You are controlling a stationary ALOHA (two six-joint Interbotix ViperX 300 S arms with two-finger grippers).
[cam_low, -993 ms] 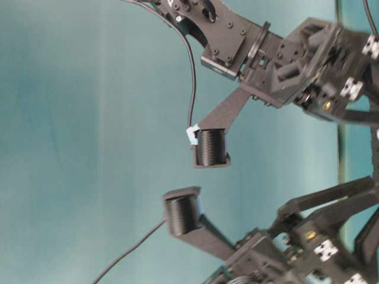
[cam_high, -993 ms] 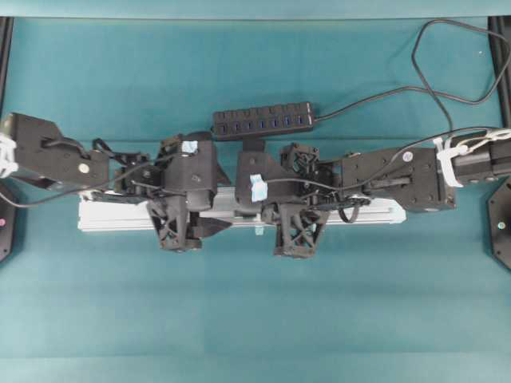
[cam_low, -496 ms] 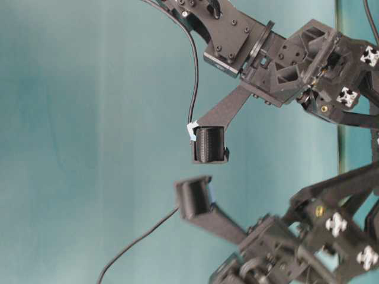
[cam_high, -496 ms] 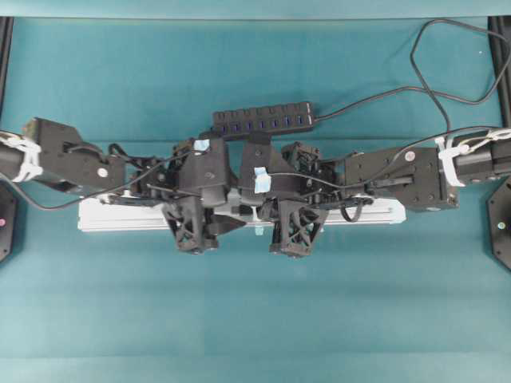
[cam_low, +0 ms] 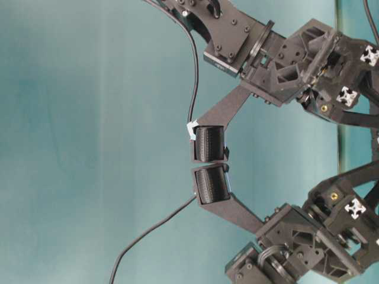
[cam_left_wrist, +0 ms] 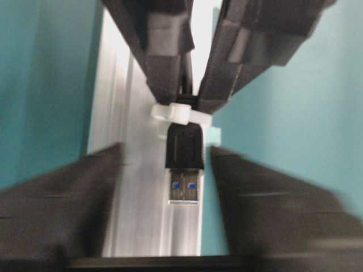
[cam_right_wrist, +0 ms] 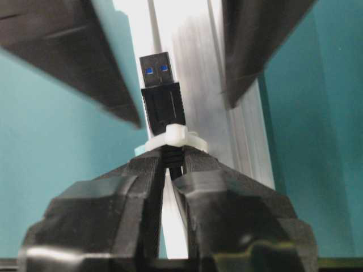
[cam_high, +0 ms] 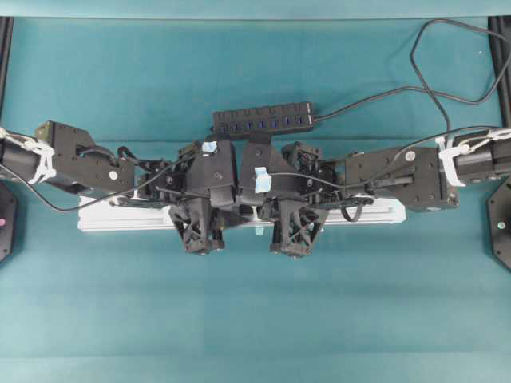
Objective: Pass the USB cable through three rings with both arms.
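Note:
My right gripper's fingers are against the ring [cam_right_wrist: 176,136], so next my left gripper pulls the plug [cam_right_wrist: 164,106] through before my right gripper moves the cord past the ring.
The USB cable's black plug [cam_left_wrist: 184,158] with its silver tip pokes through one translucent-white ring [cam_left_wrist: 180,113] on the silver rail. My right gripper [cam_right_wrist: 173,161] is shut on the cable's cord just behind that ring [cam_right_wrist: 176,137], with the plug [cam_right_wrist: 161,90] pointing away from it. My left gripper [cam_left_wrist: 166,156] faces it, open; one blurred finger stands on each side of the plug with a gap on both sides. In the overhead view both wrists meet over the rail's middle and hide the plug and the rings.
The long aluminium rail [cam_high: 104,217] lies across the teal mat. A black multi-port hub [cam_high: 263,121] sits just behind the arms, its cord looping to the back right. The two arms' wrist cameras [cam_low: 210,145] nearly touch in the table-level view.
My left arm has slid right until its fingers flank the plug, and its jaws have narrowed a good deal. The right gripper has stayed shut on the cable and hardly moved.

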